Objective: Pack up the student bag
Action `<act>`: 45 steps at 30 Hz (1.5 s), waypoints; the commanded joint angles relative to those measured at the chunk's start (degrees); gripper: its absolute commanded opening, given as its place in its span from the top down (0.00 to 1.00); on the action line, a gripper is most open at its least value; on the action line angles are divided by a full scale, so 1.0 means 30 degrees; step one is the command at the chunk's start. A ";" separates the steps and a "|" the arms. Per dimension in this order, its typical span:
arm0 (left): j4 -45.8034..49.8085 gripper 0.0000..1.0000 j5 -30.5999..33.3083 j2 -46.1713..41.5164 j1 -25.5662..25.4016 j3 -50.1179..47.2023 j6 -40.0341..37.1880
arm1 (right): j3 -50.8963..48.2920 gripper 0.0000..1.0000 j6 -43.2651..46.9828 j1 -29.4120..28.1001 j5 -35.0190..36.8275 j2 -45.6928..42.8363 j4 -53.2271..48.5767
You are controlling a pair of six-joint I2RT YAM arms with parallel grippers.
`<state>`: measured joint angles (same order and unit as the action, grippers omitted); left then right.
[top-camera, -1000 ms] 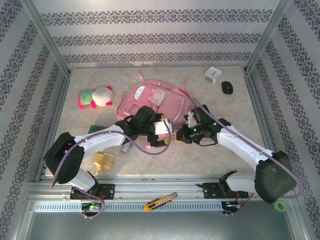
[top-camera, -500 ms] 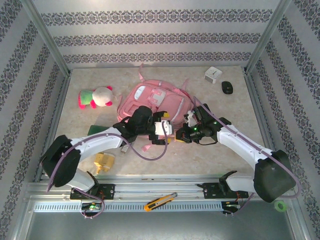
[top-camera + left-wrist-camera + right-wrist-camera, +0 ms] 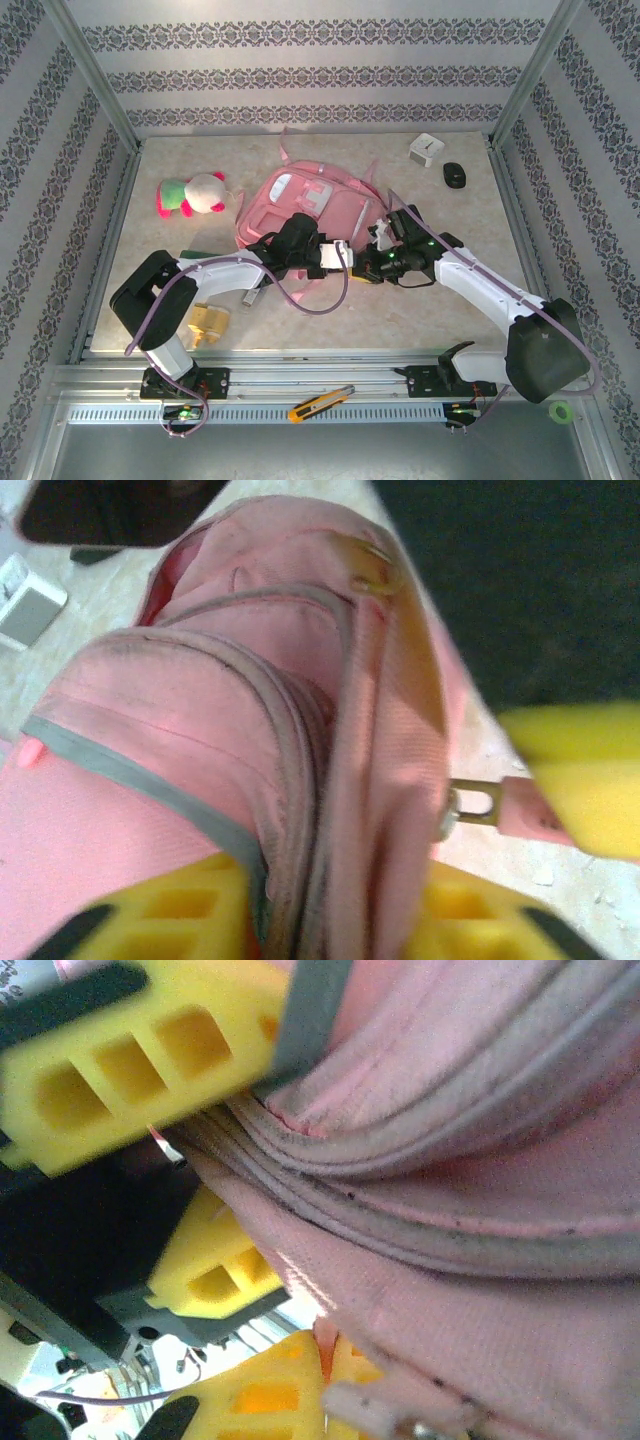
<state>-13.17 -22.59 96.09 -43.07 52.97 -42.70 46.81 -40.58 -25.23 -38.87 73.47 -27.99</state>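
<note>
The zip pull [image 3: 535,813] is sticking out past the bag's edge. My left gripper should keep the bag's fold [image 3: 365,860] still while my right gripper opens and grabs the zip pull from the front.
The student bag [image 3: 305,205], a soft pink backpack, lies in the middle of the table. At its near right edge my left gripper [image 3: 336,258] is shut on a fold of the pink fabric by the zip. In the left wrist view that fold [image 3: 340,780] fills the gap between my yellow fingers [image 3: 150,915]. Just to the right, my right gripper [image 3: 372,262] is shut on the bag's pink zip pull [image 3: 520,805]. In the right wrist view its fingertips [image 3: 270,1400] pinch that tab [image 3: 325,1335] under the bag's seam [image 3: 450,1210]. Both grippers are almost touching.
A pink-and-green plush toy [image 3: 190,195] lies at the left. A white box [image 3: 426,150] and a small black object [image 3: 455,175] sit at the back right. A yellow item [image 3: 208,320] lies near the left arm's base, and a utility knife [image 3: 320,402] rests on the front rail.
My left gripper has slid right onto the bag's near edge and closed from wide open onto the fabric. The right gripper has stayed shut in place.
</note>
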 commanded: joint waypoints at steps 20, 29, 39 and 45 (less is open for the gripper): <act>-0.4694 1.00 -0.6203 -0.1207 -0.0208 -0.0864 1.1353 | -0.3398 0.88 -0.2626 0.0226 0.4279 -0.3772 0.5639; -0.4869 1.00 -0.6690 -0.1614 -0.0204 -0.1114 1.2033 | -0.4796 0.77 -0.2776 0.0091 0.6243 -0.5035 0.8760; -0.5235 1.00 -0.7141 -0.1467 -0.0032 -0.0913 1.2798 | -0.4249 0.57 0.0474 -0.0749 0.6149 -0.4532 0.9843; -0.5257 1.00 -0.7998 -0.1288 0.0880 -0.0651 1.4587 | -0.5085 0.50 0.5339 -0.0795 0.6232 -0.6937 0.9501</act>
<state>-25.08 -36.16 94.72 -40.34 50.15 -5.37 31.79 -34.89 -27.27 -22.11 56.77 -4.80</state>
